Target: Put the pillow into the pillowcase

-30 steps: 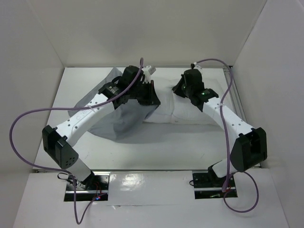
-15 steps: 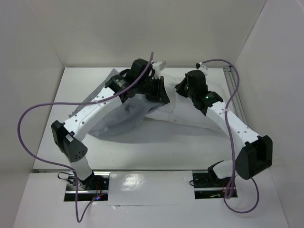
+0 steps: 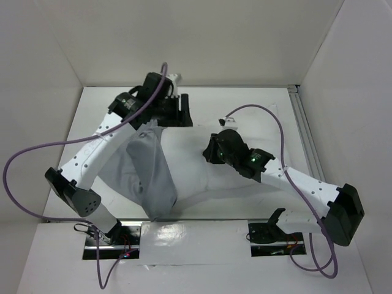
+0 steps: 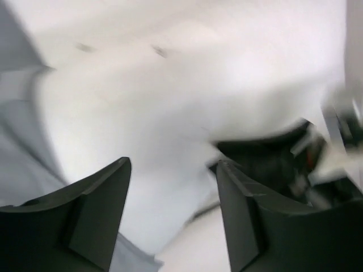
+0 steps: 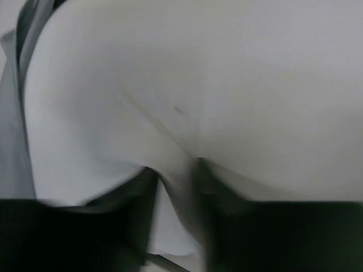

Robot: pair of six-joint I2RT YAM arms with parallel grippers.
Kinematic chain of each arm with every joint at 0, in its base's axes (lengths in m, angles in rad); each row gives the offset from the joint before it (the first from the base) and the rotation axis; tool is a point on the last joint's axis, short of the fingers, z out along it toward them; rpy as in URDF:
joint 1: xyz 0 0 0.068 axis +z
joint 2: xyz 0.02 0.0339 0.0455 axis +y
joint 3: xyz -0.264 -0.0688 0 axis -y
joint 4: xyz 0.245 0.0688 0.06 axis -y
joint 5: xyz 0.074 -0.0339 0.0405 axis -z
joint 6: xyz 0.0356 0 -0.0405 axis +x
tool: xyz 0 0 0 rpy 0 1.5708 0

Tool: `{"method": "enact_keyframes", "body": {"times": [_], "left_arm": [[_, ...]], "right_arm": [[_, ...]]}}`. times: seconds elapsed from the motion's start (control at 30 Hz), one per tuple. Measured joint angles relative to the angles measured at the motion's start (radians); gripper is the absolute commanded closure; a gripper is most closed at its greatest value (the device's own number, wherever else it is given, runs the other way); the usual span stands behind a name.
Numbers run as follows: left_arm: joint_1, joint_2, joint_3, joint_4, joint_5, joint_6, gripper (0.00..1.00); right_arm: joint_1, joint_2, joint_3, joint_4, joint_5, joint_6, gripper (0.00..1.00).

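The pillowcase drapes crooked toward the near side while the robot's right gripper pinches the middle of the pillow, so next the left gripper takes hold of the pillowcase's far end.
The white pillow lies across the middle of the table, its left part under the blue-grey pillowcase, which drapes toward the near edge. My left gripper hovers open above the pillow's far edge. In the left wrist view it has nothing between its fingers, with the pillow below and the pillowcase at the left. My right gripper is on top of the pillow. In the blurred right wrist view it pinches a raised fold of the pillow, and the pillowcase shows at the left edge.
White walls close in the table on the left, back and right. A metal rail runs along the right side. Purple cables loop off both arms. The right arm's black wrist shows close to my left fingers.
My left gripper has opened, let go of the pillowcase and swung back to the left. My right gripper has dragged the pillow nearer and leftward. The pillowcase now hangs toward the near edge.
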Motion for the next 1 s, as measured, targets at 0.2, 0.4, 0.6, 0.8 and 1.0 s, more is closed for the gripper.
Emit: {"method": "enact_keyframes", "body": {"times": [0.2, 0.4, 0.6, 0.8, 1.0], "left_arm": [[0.164, 0.029, 0.027, -0.035, -0.198, -0.032, 0.18], [0.255, 0.140, -0.029, -0.072, -0.287, -0.040, 0.18], [0.271, 0.302, -0.026, -0.075, -0.261, -0.034, 0.34], [0.274, 0.335, -0.016, -0.073, -0.160, -0.009, 1.00], [0.260, 0.335, 0.106, -0.096, -0.102, 0.018, 1.00]], "right_arm": [[0.018, 0.013, 0.167, -0.164, 0.104, -0.065, 0.07], [-0.066, 0.014, 0.337, -0.330, 0.243, -0.097, 0.02], [-0.543, 0.011, 0.335, -0.401, 0.139, -0.174, 0.01], [-0.941, 0.005, 0.196, -0.430, -0.116, -0.273, 0.01], [-0.925, 0.010, 0.029, -0.360, -0.286, -0.283, 0.79]]}}
